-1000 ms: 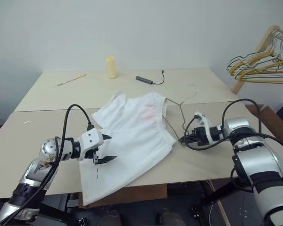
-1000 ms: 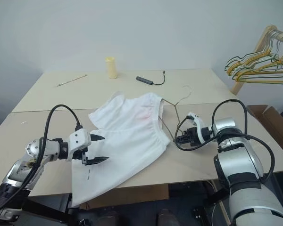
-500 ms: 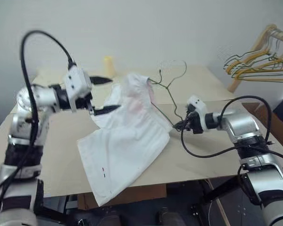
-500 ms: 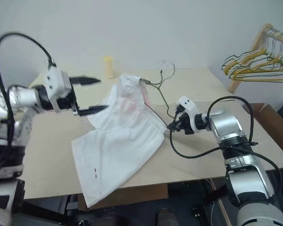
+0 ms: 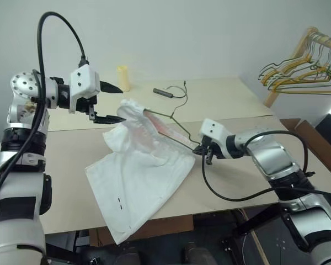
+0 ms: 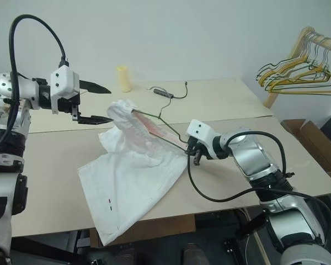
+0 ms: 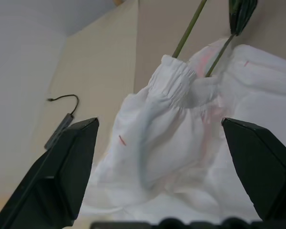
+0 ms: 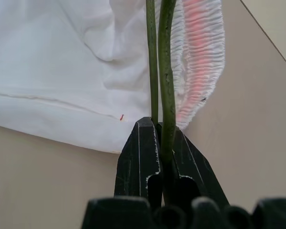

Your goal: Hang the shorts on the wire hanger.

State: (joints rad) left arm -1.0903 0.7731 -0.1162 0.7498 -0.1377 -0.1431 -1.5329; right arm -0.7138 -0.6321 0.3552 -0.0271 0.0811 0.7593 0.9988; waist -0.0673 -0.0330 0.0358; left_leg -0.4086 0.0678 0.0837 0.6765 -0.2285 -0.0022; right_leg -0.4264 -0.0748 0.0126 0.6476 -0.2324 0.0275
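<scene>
My gripper will make the white shorts' waistband (image 5: 133, 107) spread open around the wire hanger when it holds one end and pulls, because small ruffles (image 7: 177, 78) gather the waistband.
The white shorts (image 5: 138, 165) lie spread on the table (image 5: 60, 165), one leg reaching toward the front edge. Their gathered waistband (image 7: 174, 78), marked faint pink, is bunched and lifted off the surface on the wire hanger (image 8: 167, 57). Its thin olive wire runs slanting up through the waist. My right gripper (image 5: 203, 148) is shut on the hanger's near end, low over the table beside the shorts' right edge. Raised at the left, my left gripper (image 5: 121, 104) is open, and the lifted waistband sits just off its fingertips, not clamped.
A wooden rack of bunched yellow and grey hangers (image 5: 300, 72) stands at the right, with a cardboard box (image 5: 317, 141) below it. On the far table half are a yellow cylinder (image 5: 122, 78) and a black cable with a small bar (image 5: 168, 93).
My left gripper rose from the shorts' lower part to the waistband, staying open. My right gripper moved left and rolled, tilting the hanger up with the waistband on it.
</scene>
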